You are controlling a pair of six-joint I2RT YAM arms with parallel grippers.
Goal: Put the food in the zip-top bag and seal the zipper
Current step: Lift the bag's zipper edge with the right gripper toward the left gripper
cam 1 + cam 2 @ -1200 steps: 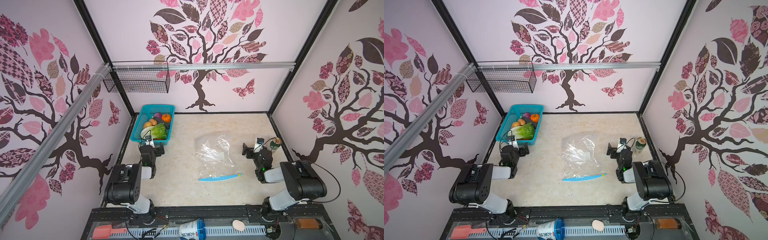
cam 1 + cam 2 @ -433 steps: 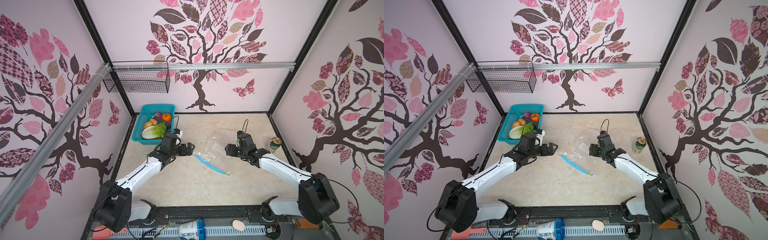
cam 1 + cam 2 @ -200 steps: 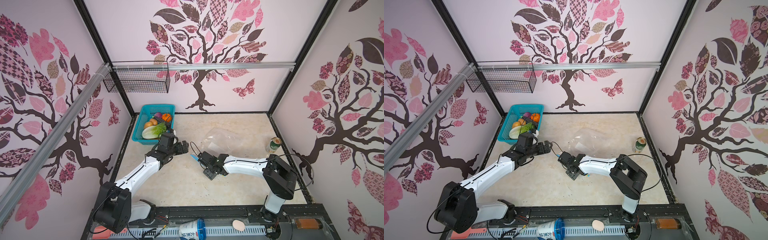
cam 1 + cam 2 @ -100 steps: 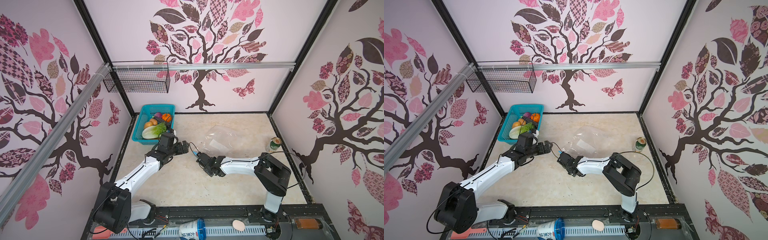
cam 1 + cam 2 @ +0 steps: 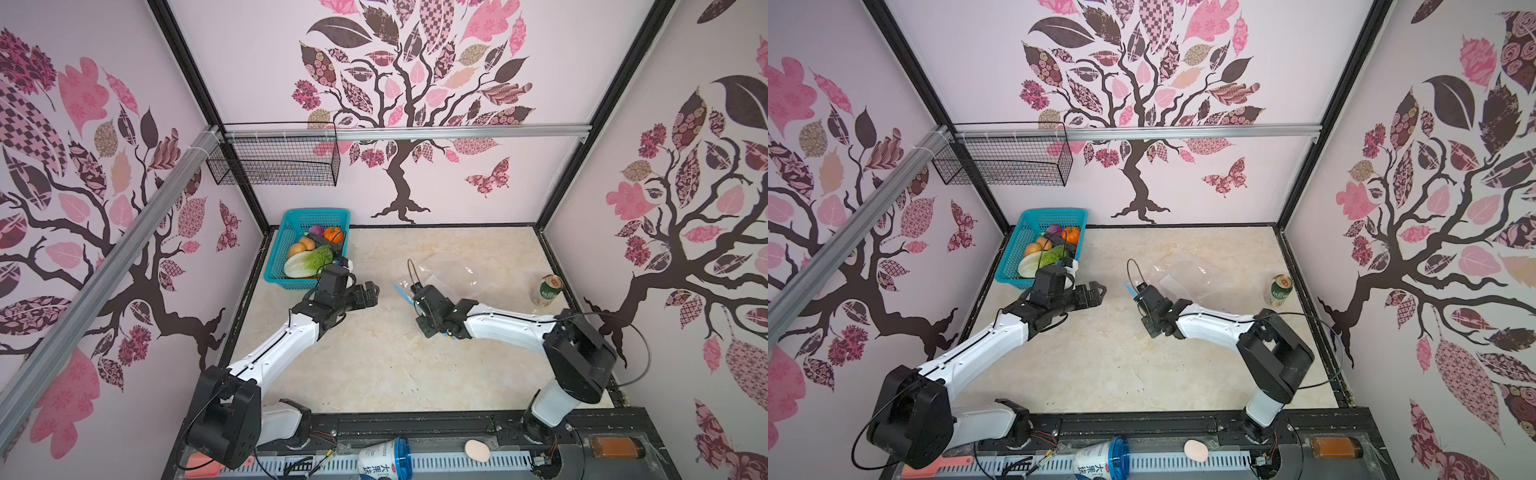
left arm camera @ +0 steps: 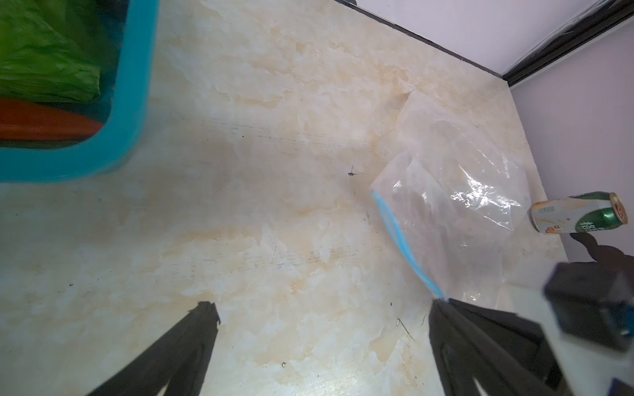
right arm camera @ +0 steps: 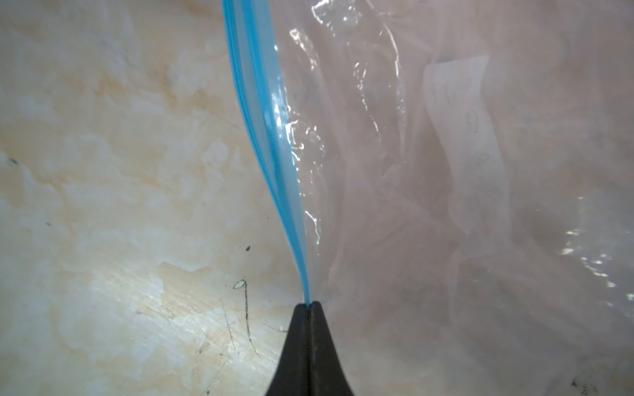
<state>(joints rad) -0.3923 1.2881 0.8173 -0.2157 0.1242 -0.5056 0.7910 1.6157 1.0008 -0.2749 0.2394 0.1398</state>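
The bag's light-blue zipper (image 5: 404,293) is lying low with its edges together, so my right gripper needs to raise the zipper so that my left gripper can pull one zipper edge (image 7: 243,99) open.
The clear zip-top bag (image 5: 451,272) (image 5: 1187,274) lies crumpled mid-table, its light-blue zipper (image 5: 401,294) (image 7: 260,137) facing left. My right gripper (image 5: 410,300) (image 5: 1138,297) (image 7: 309,305) is shut on the near end of the zipper strip. My left gripper (image 5: 371,293) (image 5: 1100,293) (image 6: 322,305) hovers wide open between basket and bag, holding nothing. The food (image 5: 309,262) sits in the teal basket (image 5: 291,220): lettuce, an orange pumpkin (image 5: 333,235), a purple onion (image 5: 316,229) and tan potatoes. In the left wrist view I see the lettuce (image 6: 41,55), a carrot (image 6: 41,123), the bag (image 6: 456,205) and the zipper (image 6: 398,236).
A green drink can (image 5: 547,291) (image 6: 579,212) stands by the right wall, close to the bag. A black wire basket (image 5: 274,162) hangs on the back-left wall. A pale egg-shaped object (image 5: 476,450) and a cup (image 5: 384,457) lie on the front rail.
My right gripper has moved left and closed on the end of the zipper. The left arm has hardly moved and stays open.
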